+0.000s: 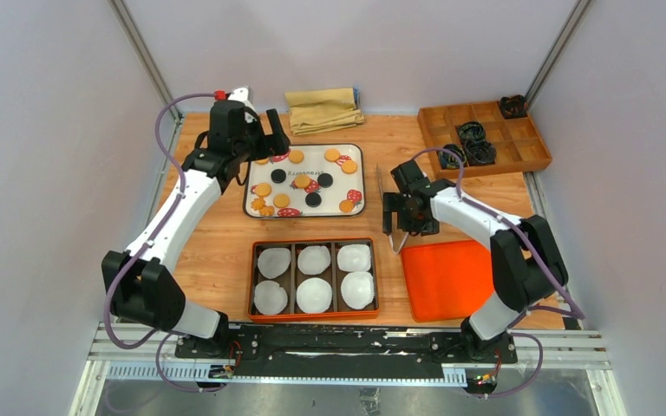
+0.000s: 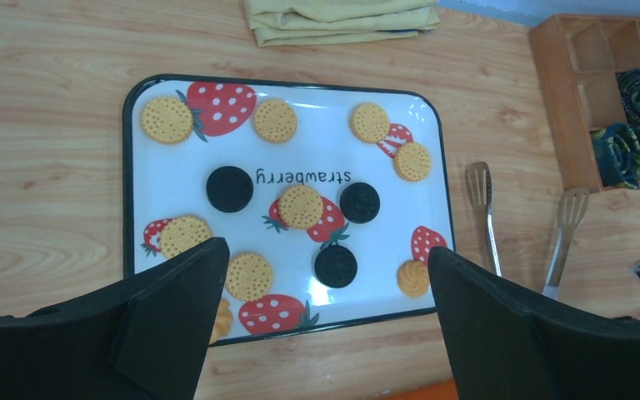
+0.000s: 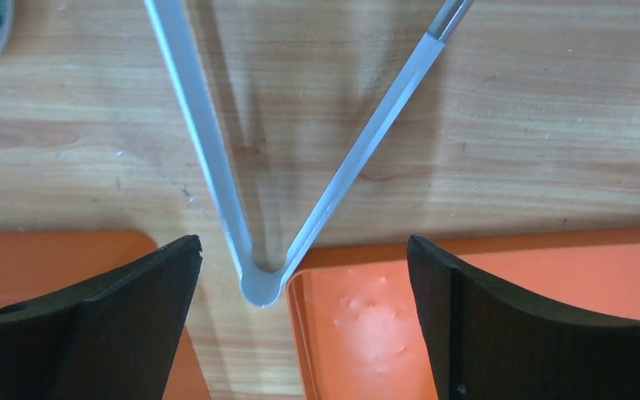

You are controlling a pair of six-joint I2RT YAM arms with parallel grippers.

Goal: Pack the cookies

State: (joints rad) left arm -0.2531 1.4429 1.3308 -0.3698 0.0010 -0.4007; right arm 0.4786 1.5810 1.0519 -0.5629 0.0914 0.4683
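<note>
Both handles of the tongs (image 3: 339, 183) are between my right gripper's open fingers, so I should carry on going down past the hinge (image 3: 262, 287) until the fingers are on each side of both handles, and then close them.
Several golden-orange cookies (image 1: 296, 157) and three black cookies (image 1: 278, 176) lie on a white strawberry-print tray (image 1: 305, 214). The left wrist view shows them too, golden (image 2: 301, 206) and black (image 2: 230, 188). My left gripper (image 1: 270, 139) is open and empty above the tray's far left edge; its jaws (image 2: 327, 250) frame the tray's near side. An orange six-compartment box (image 1: 315, 242) holds white paper liners (image 1: 314, 259). My right gripper (image 1: 397, 218) is open and empty, hovering over the hinge of metal tongs (image 3: 262, 287).
An orange lid (image 1: 447, 277) lies at the right of the box, its corner touching the tongs' hinge (image 3: 483, 325). A folded yellow cloth (image 1: 323, 108) lies behind the tray. A wooden organiser (image 1: 520, 160) with black items stands at the back right.
</note>
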